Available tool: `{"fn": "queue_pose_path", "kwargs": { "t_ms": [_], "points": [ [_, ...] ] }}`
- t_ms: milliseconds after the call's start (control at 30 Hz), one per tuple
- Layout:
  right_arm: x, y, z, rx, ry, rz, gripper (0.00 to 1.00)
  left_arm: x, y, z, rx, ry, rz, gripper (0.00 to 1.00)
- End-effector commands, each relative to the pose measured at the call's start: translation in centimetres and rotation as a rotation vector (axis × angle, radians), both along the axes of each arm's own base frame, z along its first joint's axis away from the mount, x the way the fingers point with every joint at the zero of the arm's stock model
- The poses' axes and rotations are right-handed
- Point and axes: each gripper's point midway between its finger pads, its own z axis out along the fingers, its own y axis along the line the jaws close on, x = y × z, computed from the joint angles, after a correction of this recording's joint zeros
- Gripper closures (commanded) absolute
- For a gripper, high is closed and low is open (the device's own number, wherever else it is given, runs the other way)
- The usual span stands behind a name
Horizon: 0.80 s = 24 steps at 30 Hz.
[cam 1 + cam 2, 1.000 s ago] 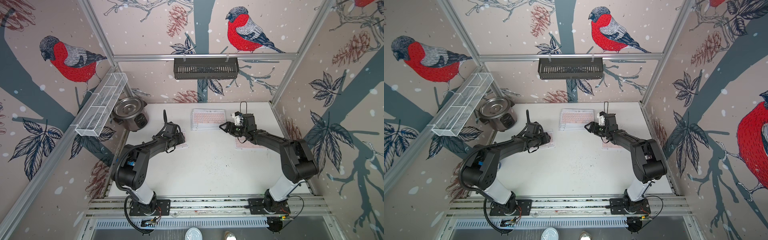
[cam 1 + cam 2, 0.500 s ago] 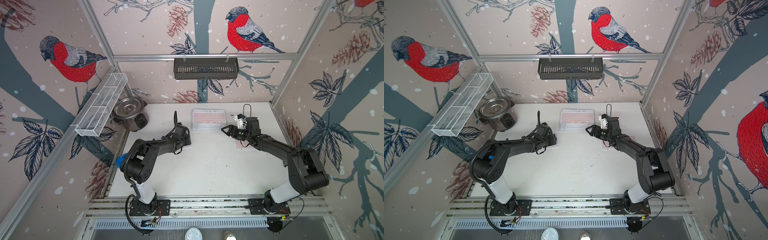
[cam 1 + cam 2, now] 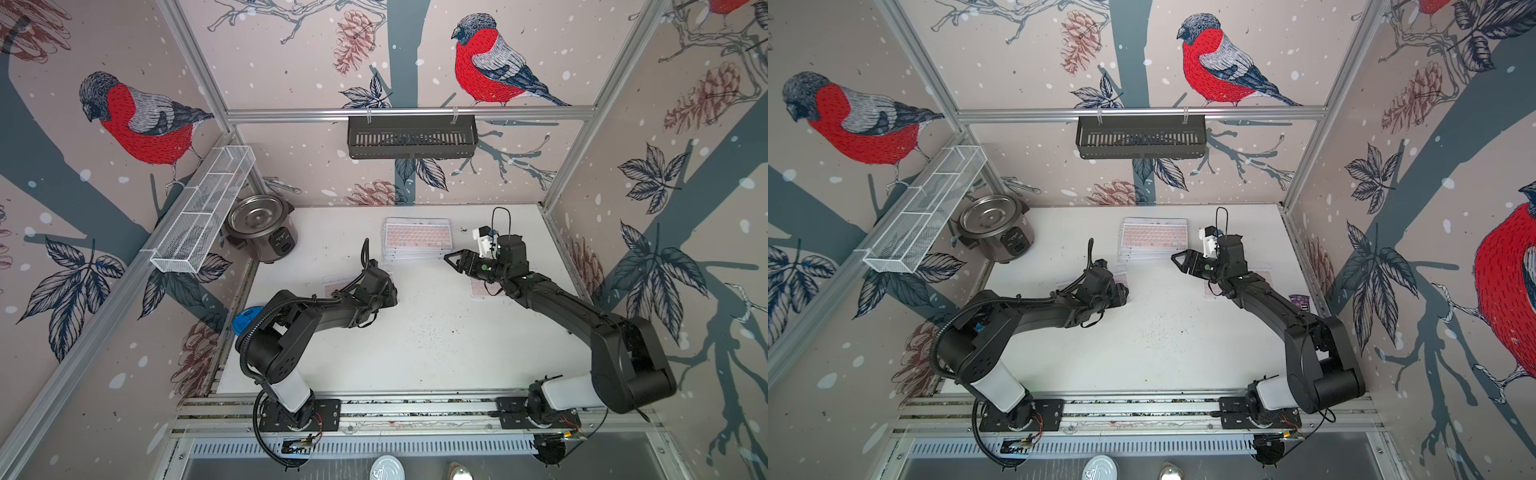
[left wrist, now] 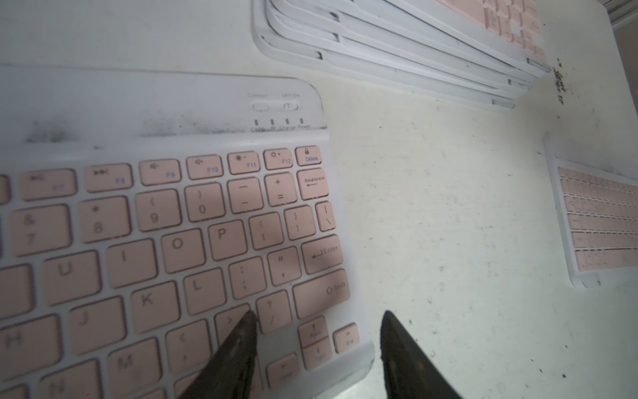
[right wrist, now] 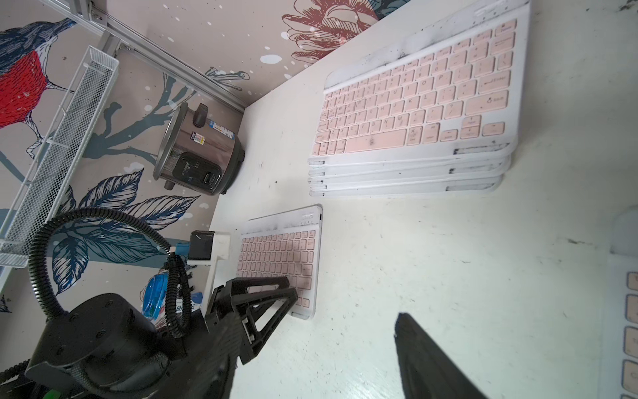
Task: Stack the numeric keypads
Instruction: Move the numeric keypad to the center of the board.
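Note:
I should slide the keypad to the middle and then take its opposite end (image 3: 328, 285), because my left gripper is at the single keypad's end (image 4: 340, 286) facing my right gripper.
Several pink-keyed keyboards lie in a stack (image 3: 417, 239) (image 3: 1154, 237) (image 5: 414, 96) at the back middle of the table. A single keyboard (image 3: 336, 286) (image 4: 172, 241) (image 5: 279, 255) lies flat on the left. My left gripper (image 3: 390, 289) (image 4: 317, 316) is part open over this keyboard's near right corner, with one fingertip (image 4: 247, 321) on the keys and the other at the edge. Another keyboard (image 3: 482, 289) (image 4: 600, 221) lies under my right arm. My right gripper (image 3: 449, 259) (image 3: 1177, 259) hovers open and empty in front of the stack's right end. One of its fingers (image 5: 424, 355) shows over bare table.
A rice cooker (image 3: 259, 228) stands at the back left corner, below a white wire basket (image 3: 203, 212) on the left wall. A black basket (image 3: 411, 137) hangs on the back wall. A blue object (image 3: 247, 320) sits at the table's left edge and a purple packet (image 3: 1302, 301) at the right edge.
My left arm has shifted right along the single keyboard to its right corner, and its jaws have closed a little. The right gripper has drifted slightly right, still open.

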Motion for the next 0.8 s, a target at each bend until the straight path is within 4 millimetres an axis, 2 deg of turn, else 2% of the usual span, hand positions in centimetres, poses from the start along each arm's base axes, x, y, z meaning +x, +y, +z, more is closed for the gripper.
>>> {"fn": "queue_pose_path", "kwargs": {
  "t_ms": [0, 400, 600, 700, 767],
  "points": [
    [-0.4, -0.4, 0.1, -0.012, 0.002, -0.01, 0.28, -4.8, -0.4, -3.5, 0.005, 0.233, -0.031, 0.43],
    [-2.5, -2.3, -1.5, -0.055, 0.036, -0.064, 0.27, -6.0, -7.5, -2.4, -0.052, 0.221, -0.174, 0.43],
    [-3.5, -2.9, -3.8, -0.087, 0.086, -0.058, 0.27, -6.6, -10.1, -2.5, -0.069, 0.217, -0.227, 0.43],
    [-3.9, -3.2, -5.1, -0.1, 0.116, -0.056, 0.27, -6.3, -11.1, -1.3, -0.093, 0.188, -0.239, 0.43],
    [-4.0, -3.3, -5.6, -0.109, 0.126, -0.056, 0.27, -6.0, -11.3, 0.4, -0.119, 0.159, -0.233, 0.43]
  ]
}}
